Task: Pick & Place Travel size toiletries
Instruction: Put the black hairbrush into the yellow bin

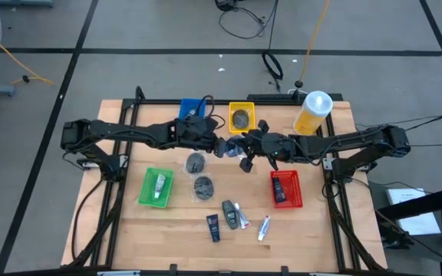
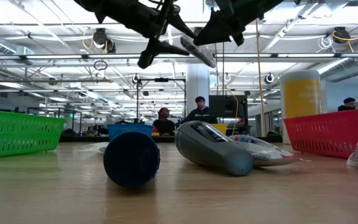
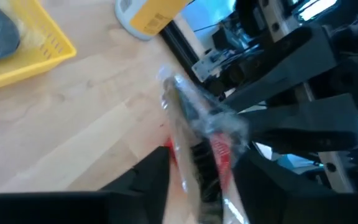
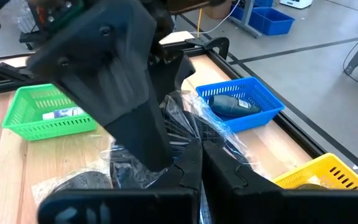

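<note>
I should close my left gripper on the wrapped disc [image 1: 235, 145] before I open my right gripper and move it away, because only my right gripper holds the disc so far. My left gripper should then lower the disc into the yellow tray [image 1: 241, 118].
A dark round disc in a clear wrapper [image 1: 231, 146] hangs in the air between my two grippers over the middle of the table, also seen in the low view [image 2: 199, 51]. My left gripper [image 1: 220, 145] reaches in from the left and my right gripper [image 1: 243, 148] from the right; only my right gripper is shut on the wrapper. Two wrapped grey discs [image 1: 196, 162] [image 1: 203, 185] lie on the table below. Dark mini bottles [image 1: 213, 228] [image 1: 229, 213] and white tubes [image 1: 243, 218] [image 1: 264, 226] lie near the front edge. My left gripper has the hanging wrapped disc [image 3: 194, 134] between its two fingers [image 3: 151, 177], which are still closing and don't hold it yet. That disc is lifted clear of the table. My right gripper pinches the clear wrapper's other end [image 4: 188, 121] between its shut fingers [image 4: 185, 168], coming level from the table's right side.
A green tray [image 1: 146, 192] holds a white tube, a blue tray [image 1: 186, 106] a dark item, a yellow tray [image 1: 241, 107] a grey disc, and a red tray [image 1: 285, 201] a dark piece. A big yellow bottle [image 1: 313, 113] stands at the far right.
</note>
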Tool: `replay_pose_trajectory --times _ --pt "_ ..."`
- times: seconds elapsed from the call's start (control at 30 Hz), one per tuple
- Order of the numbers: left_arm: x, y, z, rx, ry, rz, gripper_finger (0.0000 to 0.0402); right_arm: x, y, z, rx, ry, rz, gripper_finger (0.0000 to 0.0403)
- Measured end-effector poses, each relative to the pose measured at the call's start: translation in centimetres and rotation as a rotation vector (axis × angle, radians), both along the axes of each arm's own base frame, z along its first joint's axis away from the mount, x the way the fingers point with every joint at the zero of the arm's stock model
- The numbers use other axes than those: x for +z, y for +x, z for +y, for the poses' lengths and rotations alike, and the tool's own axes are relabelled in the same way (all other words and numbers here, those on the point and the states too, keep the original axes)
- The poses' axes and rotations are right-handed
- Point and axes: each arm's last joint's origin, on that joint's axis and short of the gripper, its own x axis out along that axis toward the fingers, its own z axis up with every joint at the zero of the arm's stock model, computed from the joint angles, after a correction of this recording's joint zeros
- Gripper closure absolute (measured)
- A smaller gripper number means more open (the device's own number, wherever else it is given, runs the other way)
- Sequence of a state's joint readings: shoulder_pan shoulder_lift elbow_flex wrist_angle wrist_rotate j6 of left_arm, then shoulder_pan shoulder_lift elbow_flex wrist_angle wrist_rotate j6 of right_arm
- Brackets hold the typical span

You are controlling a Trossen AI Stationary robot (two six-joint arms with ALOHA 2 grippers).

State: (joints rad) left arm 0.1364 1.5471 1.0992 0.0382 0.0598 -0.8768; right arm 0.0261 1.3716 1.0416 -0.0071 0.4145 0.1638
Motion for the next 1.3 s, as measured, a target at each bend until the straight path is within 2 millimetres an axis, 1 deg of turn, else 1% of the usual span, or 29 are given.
replay_pose_trajectory --times 0.23,0.3,0.5,0.63,0.7,0.8,0.9,1.03,1.1,1.2,1.3 --pt "0.0 0.0 -0.1 -0.036 0.021 0.006 0.0372 0.0 0.0 0.0 0.001 0.000 0.001 0.0403" --pt "-0.1 0.0 -0.1 -0.038 0.022 0.007 0.0388 0.0 0.0 0.0 0.001 0.000 0.001 0.0403" --pt "-0.1 0.0 -0.1 -0.046 0.036 0.010 0.0369 0.0 0.0 0.1 0.025 0.011 0.001 0.0403" --pt "-0.1 0.0 -0.1 -0.056 0.052 0.014 0.0389 0.0 0.0 0.1 0.023 0.010 0.003 0.0397" --pt "-0.1 0.0 -0.1 -0.057 0.057 0.015 0.0389 0.0 0.0 0.1 0.023 0.010 0.002 0.0386" --pt "-0.1 -0.1 0.2 -0.070 0.050 0.013 0.0383 0.0 0.0 0.1 0.018 0.024 -0.003 0.0358" --pt "-0.1 -0.1 0.6 -0.086 0.048 0.012 0.0391 0.0 -0.1 0.0 -0.003 0.060 -0.017 0.0318" --pt "-0.1 -0.3 1.3 -0.089 0.044 0.009 0.0388 0.6 -0.8 -0.4 -0.025 0.082 -0.027 0.0260" --pt "-0.1 -0.4 1.8 -0.100 0.033 0.008 0.0385 1.2 -1.4 -0.5 -0.028 0.079 -0.032 0.0238" --pt "-0.1 -0.5 2.4 -0.107 0.040 0.009 0.0390 2.4 -2.4 -0.8 -0.036 0.082 -0.071 0.0216" --pt "-0.1 -0.7 3.3 -0.092 0.057 0.010 0.0391 3.3 -3.3 -0.9 -0.041 0.082 -0.102 0.0206"
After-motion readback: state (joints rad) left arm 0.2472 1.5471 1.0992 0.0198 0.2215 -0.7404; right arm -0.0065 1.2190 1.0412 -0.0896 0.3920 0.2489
